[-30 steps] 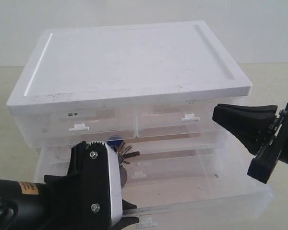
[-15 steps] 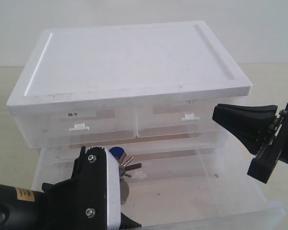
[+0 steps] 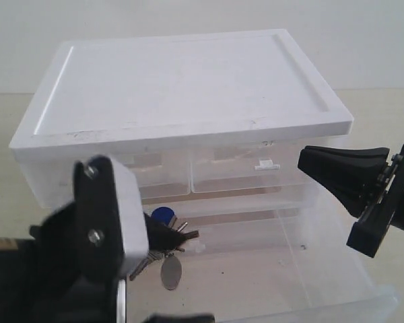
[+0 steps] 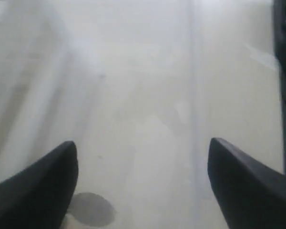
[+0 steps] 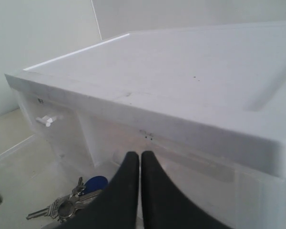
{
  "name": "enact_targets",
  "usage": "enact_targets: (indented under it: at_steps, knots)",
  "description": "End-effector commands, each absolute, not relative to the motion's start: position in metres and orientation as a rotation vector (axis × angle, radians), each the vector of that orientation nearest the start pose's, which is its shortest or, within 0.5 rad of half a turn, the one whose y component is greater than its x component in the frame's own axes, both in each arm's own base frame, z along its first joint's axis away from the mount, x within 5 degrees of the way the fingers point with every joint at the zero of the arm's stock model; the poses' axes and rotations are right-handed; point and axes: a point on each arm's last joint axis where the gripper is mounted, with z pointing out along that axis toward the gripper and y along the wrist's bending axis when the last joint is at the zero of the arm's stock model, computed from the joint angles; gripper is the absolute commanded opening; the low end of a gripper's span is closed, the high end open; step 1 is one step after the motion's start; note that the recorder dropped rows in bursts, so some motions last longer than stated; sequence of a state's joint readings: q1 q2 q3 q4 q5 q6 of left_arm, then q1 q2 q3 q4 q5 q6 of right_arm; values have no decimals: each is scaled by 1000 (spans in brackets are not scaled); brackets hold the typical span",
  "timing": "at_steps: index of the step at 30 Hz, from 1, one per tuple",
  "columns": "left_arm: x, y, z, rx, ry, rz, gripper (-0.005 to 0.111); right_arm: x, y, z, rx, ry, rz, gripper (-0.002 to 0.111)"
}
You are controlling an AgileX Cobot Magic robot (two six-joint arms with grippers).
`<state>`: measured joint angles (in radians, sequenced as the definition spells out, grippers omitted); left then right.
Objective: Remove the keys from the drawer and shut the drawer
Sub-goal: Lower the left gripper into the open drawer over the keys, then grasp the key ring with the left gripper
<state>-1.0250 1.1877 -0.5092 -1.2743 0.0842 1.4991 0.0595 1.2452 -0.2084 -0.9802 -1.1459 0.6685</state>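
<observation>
I expect the blue fob and silver oval tag (image 3: 171,272) to hang down and come along when I lift the keys, because both lie bunched (image 3: 163,254) against the keys.
The drawer (image 3: 276,259) is pulled far out of the white cabinet, and its front edge runs off the bottom of the exterior view. The keys (image 3: 167,232) lie on its floor at the back left, with a blue fob (image 3: 163,214) and a silver oval tag (image 3: 171,272). My left gripper (image 3: 174,278) is open above the drawer's front left, one finger by the keys. In its wrist view the left gripper (image 4: 142,143) spans the blurred drawer floor and the oval tag (image 4: 91,210). My right gripper (image 3: 301,161) hovers shut and empty over the drawer's right side. The right gripper (image 5: 135,155) points at the cabinet front, with the keys (image 5: 59,207) beside it.
The white cabinet lid (image 3: 182,81) overhangs the back of the drawer. Under it sit two half-width drawers, the right one with a white tab handle (image 3: 267,163). The drawer's right wall (image 3: 355,266) rises just below my right gripper.
The drawer came farther out during the first half second. My left gripper then lifted and swung left, uncovering more of the keys and the oval tag. The right gripper has not moved.
</observation>
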Motion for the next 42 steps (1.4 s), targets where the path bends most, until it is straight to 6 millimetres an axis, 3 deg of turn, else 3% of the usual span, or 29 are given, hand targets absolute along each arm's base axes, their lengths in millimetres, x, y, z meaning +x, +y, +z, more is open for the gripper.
enact_targets:
  at_steps: [1, 4, 7, 9, 12, 16, 18, 28, 42]
  knots:
    - [124, -179, 248, 918, 1880, -492, 73, 166, 79, 209, -615, 1556, 831, 0]
    - [127, -177, 246, 843, 1927, -481, 73, 166, 79, 209, -615, 1556, 831, 0]
    - [139, -180, 220, 728, 2093, -356, 73, 166, 79, 209, -615, 1556, 831, 0]
    - [142, -186, 203, 768, 2146, -314, 73, 166, 79, 209, -615, 1556, 831, 0]
    - [145, -196, 193, 800, 2186, -320, 73, 166, 79, 209, -615, 1556, 831, 0]
    - [159, -194, 173, 626, 2267, -162, 73, 166, 79, 209, -615, 1556, 831, 0]
    - [158, -201, 165, 669, 2275, -212, 73, 166, 79, 209, -615, 1556, 831, 0]
    - [165, -208, 161, 636, 2202, -229, 73, 166, 79, 209, -615, 1556, 831, 0]
    - [164, -210, 143, 681, 2260, -197, 73, 166, 79, 209, -620, 1557, 834, 0]
